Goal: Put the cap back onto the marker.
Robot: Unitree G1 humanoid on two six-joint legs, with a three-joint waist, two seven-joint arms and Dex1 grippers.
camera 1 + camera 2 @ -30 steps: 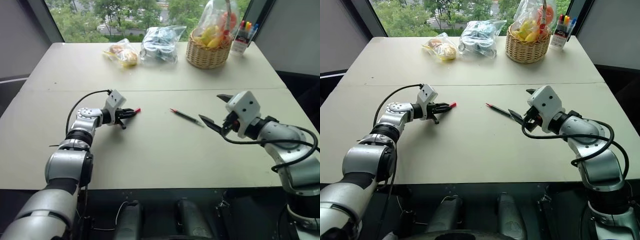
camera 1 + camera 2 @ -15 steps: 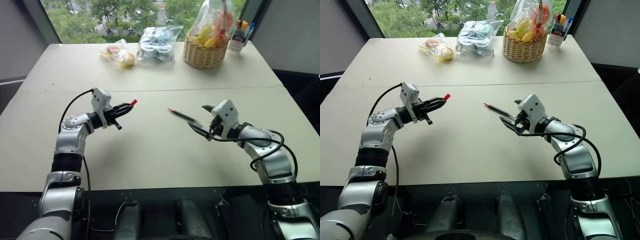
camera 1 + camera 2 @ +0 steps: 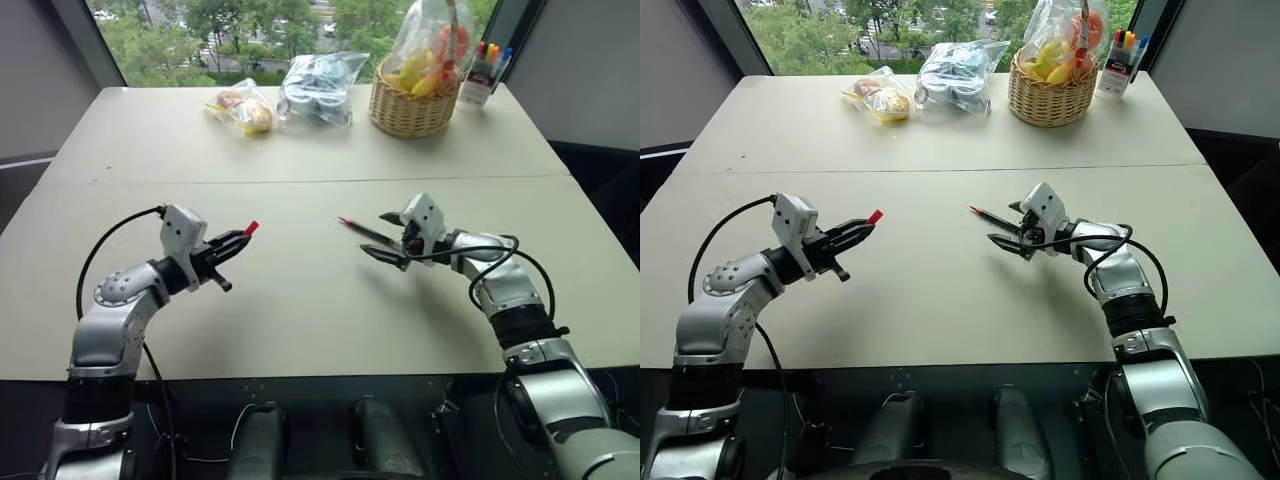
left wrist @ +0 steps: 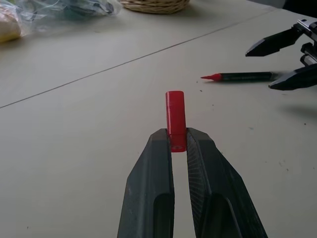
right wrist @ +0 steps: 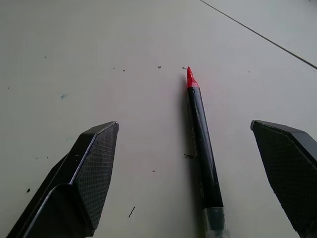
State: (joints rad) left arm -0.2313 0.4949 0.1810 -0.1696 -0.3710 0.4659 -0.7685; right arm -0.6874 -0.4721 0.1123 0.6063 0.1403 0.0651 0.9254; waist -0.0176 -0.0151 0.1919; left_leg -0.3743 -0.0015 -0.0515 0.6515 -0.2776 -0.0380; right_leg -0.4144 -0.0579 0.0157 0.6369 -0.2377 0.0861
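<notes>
I expect the cap point(image 3: 251, 228) to stop flush against the marker's dark body when I push the marker in, since that body is wider than the red tip point(image 5: 193, 88).
The small red cap point(image 4: 175, 116) sticks out from between the tips of my left gripper point(image 4: 174, 136), which is shut on it and holds it above the table at the left point(image 3: 245, 232). The marker point(image 3: 365, 231), thin and dark with a bare red tip, lies on the table at centre right. My right gripper point(image 3: 375, 234) is open and low over the marker's rear half. In the right wrist view the marker point(image 5: 200, 144) lies between the two spread fingers point(image 5: 89, 168), touching neither.
At the far edge stand a wicker basket point(image 3: 410, 110) of wrapped fruit, two plastic bags point(image 3: 318, 88) point(image 3: 245, 108) and a cup of coloured markers point(image 3: 483, 75). A seam point(image 3: 300, 181) runs across the table point(image 3: 300, 300) behind both grippers.
My left gripper has lifted and drawn back toward me with the cap. My right gripper has come down and forward until its open fingers straddle the marker.
</notes>
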